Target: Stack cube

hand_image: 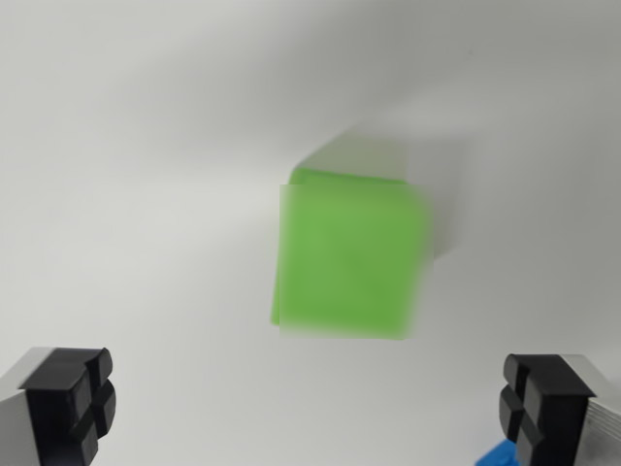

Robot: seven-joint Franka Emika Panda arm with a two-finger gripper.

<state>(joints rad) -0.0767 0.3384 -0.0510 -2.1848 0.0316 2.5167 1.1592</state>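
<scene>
A straight-edged blue corner [500, 454] can be seen next to the end of my gripper's finger, so I should expect a blue cube there when I carry the green cube [351, 256] over.
A bright green cube [351, 257] lies on the white surface in the middle of the wrist view, blurred by motion. My gripper [306, 408] hangs above it, open, with its two black fingertips [73, 403] wide apart at the bottom left and bottom right corners and nothing between them. The cube sits a little beyond the line between the fingers. A small piece of a blue object [500, 454] shows at the bottom edge, just inside the right finger; most of it is hidden.
A plain white tabletop [146, 146] fills the rest of the view. A soft grey shadow lies behind the green cube.
</scene>
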